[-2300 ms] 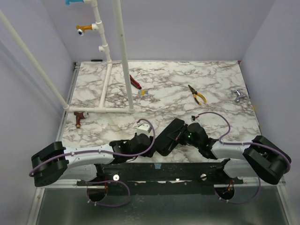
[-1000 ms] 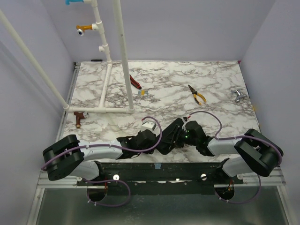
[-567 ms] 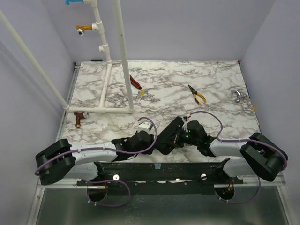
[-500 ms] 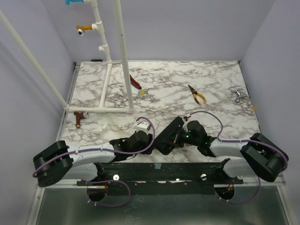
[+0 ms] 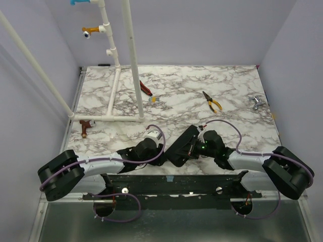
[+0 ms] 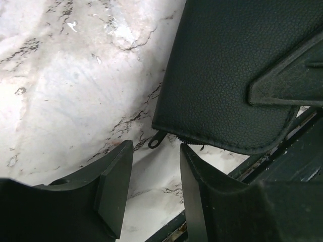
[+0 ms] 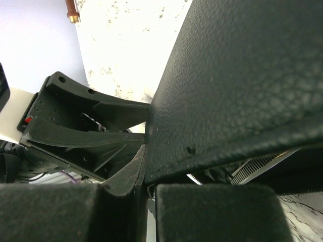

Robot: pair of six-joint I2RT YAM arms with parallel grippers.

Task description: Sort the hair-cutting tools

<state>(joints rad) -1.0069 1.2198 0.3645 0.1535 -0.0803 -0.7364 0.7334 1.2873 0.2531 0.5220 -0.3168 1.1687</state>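
Note:
Next, my left gripper moves its fingers forward around the pull's ring before it closes, while my right gripper holds the case. The zip pull is just past my left gripper's fingers.
A black leather zip case (image 5: 182,143) lies near the table's front edge, and its lid (image 7: 237,75) is raised. My right gripper (image 7: 146,186) is shut on the lid's edge. Under the lid shows a strip of fine teeth (image 7: 260,166), perhaps the comb; the scissors are hidden. My left gripper (image 6: 155,151) is open at the case's near corner (image 6: 227,91). The zip pull (image 6: 157,139) lies just beyond its fingertips, untouched. From above, the left gripper (image 5: 162,154) and right gripper (image 5: 196,146) flank the case.
Yellow-handled pliers (image 5: 212,101) lie at the back right and a red-and-black-handled tool (image 5: 146,88) at the back centre. A white pipe frame (image 5: 132,60) stands at the left, a brown tap (image 5: 84,126) beside it. A silver fitting (image 5: 256,103) is far right. The black front rail (image 5: 171,184) runs close below the case.
The left arm drew back a little, then came forward again to the case's near corner. The right arm and the case have hardly moved.

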